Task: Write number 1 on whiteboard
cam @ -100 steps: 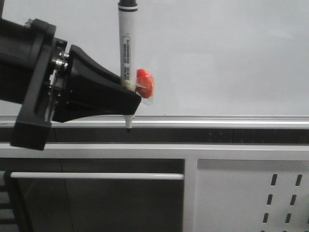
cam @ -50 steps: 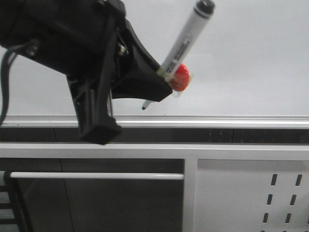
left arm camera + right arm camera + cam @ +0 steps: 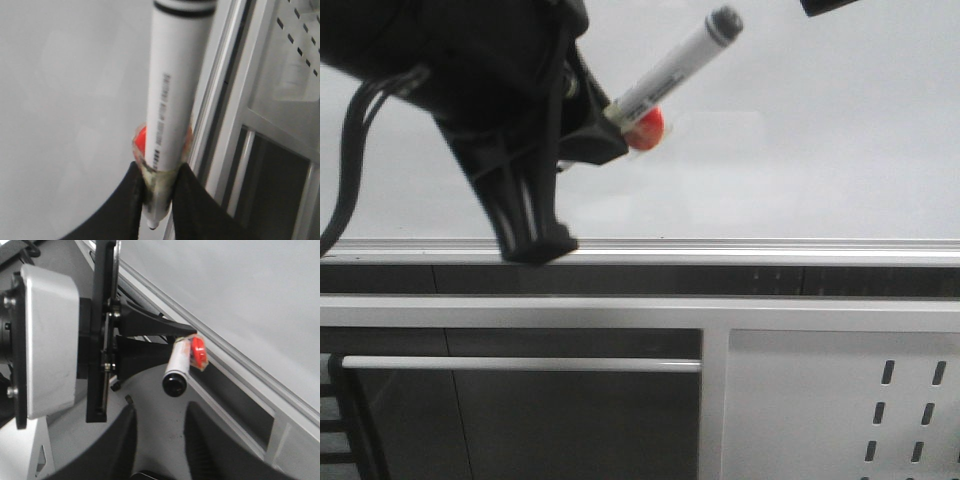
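My left gripper is pinching the marker pen near its tip, so my right gripper should grab the marker pen's black end before writing number 1.
My left gripper is shut on a white marker pen with a black cap end and a red lump stuck at the grip. The pen tilts up to the right in front of the whiteboard. In the left wrist view the pen sits between the fingers, its tip well away from the board. My right gripper is open and empty, looking at the pen. No number 1 stroke shows on the board.
A silver rail edges the board below, with a dark channel under it. A white perforated metal panel is at the lower right. A dark tip pokes in at the top right of the front view.
My left gripper has risen and turned. The pen went from upright with its tip at the rail to strongly tilted and higher before the board. A dark tip appeared at top right.
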### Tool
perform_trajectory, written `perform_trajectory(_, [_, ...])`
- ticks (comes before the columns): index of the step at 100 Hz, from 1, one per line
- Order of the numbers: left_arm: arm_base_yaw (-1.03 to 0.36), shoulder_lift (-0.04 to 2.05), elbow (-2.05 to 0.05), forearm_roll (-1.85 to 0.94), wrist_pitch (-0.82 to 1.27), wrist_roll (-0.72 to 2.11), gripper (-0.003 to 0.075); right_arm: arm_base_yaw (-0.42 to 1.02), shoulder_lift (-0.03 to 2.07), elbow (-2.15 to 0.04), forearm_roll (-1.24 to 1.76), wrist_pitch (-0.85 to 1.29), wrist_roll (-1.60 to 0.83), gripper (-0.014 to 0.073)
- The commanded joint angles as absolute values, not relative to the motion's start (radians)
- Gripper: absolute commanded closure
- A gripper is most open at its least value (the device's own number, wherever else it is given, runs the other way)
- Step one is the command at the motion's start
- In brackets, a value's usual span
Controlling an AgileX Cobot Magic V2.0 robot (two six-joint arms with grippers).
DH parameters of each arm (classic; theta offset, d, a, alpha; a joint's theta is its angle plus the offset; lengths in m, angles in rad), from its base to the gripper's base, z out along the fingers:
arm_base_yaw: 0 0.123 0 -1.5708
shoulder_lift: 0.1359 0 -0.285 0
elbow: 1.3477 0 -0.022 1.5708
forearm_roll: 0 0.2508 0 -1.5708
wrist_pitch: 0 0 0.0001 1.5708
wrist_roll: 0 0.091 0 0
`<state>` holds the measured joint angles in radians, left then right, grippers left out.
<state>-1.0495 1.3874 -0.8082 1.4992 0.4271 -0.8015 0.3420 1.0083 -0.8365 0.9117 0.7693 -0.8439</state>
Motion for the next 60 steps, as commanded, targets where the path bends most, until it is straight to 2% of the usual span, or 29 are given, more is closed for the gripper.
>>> perform_trajectory(1, [-1.059, 1.353, -0.864, 1.498, 0.454, -0.812, 0.0738, 0.344, 0.999, -0.872, 0.983, 0.726, -0.848, 0.03])
perform_trajectory(41, [-1.129, 1.399, -0.914, 1.499, 0.455, -0.806, 0.0738, 0.344, 1.006, -0.872, 0.989, 0.682, -0.848, 0.03])
perform_trajectory(60, [-1.15, 1.418, -0.961, 1.499, 0.529, -0.806, 0.0738, 0.344, 1.046, -0.872, 0.989, 0.701, -0.848, 0.0301])
